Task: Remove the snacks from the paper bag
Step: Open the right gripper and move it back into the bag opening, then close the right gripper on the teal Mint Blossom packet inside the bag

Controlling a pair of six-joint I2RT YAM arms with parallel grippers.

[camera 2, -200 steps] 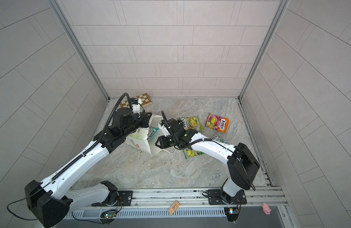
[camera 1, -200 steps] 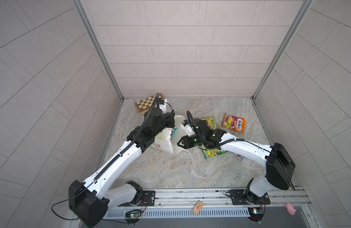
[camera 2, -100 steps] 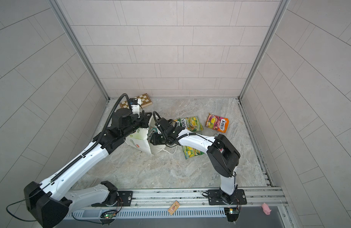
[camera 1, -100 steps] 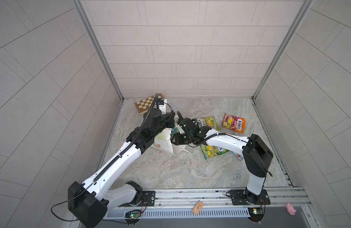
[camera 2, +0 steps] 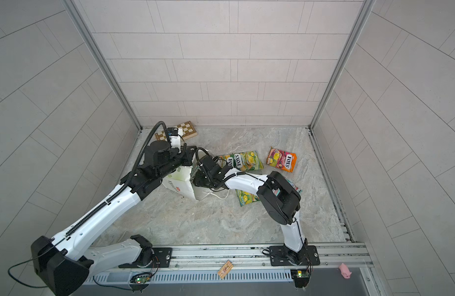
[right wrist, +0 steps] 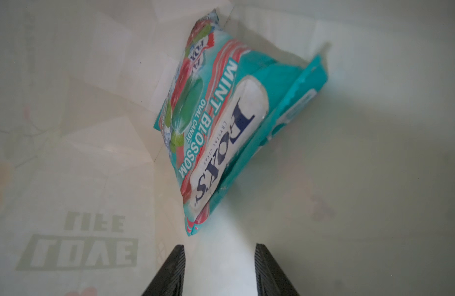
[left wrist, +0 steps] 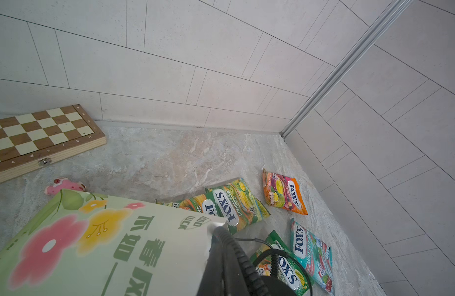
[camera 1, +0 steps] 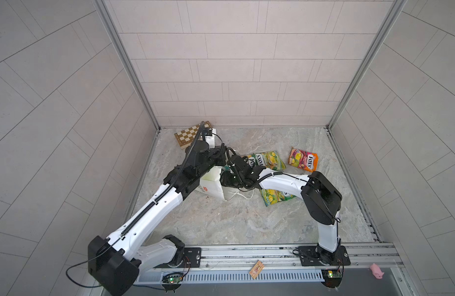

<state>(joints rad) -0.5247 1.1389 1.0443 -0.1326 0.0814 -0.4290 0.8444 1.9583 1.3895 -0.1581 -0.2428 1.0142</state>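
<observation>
The teal-red packet's near corner point(right wrist: 194, 227) points at my right gripper's open fingers, so I should carry on deeper into the paper bag and close them on the packet's teal edge point(right wrist: 228, 183).
The white paper bag point(camera 1: 212, 184) lies tipped on the floor, its mouth facing right. My left gripper point(camera 1: 221, 164) is at the bag's upper rim, shut on the paper; its fingers show in the left wrist view beside the bag's flowered face point(left wrist: 106, 243). My right gripper point(right wrist: 220, 246) is inside the bag, open, with nothing between its fingers. A short way ahead of it, a teal-red snack packet point(right wrist: 221, 123) leans in the bag's far corner. Outside lie green-yellow packets point(camera 1: 268, 160) point(camera 1: 275, 197), a pink-orange one point(camera 1: 303, 159) and a teal one point(left wrist: 313, 256).
A folded chessboard point(camera 1: 193, 134) lies at the back left by the wall. A pink pig toy point(left wrist: 63, 185) sits behind the bag, another point(camera 1: 377, 270) on the front rail. The bag's white cord handles point(camera 1: 243, 196) trail on the floor under my right arm.
My right arm has swung left and pushed its gripper into the bag's mouth, its jaws opening a little. The left arm and the bag have stayed put.
</observation>
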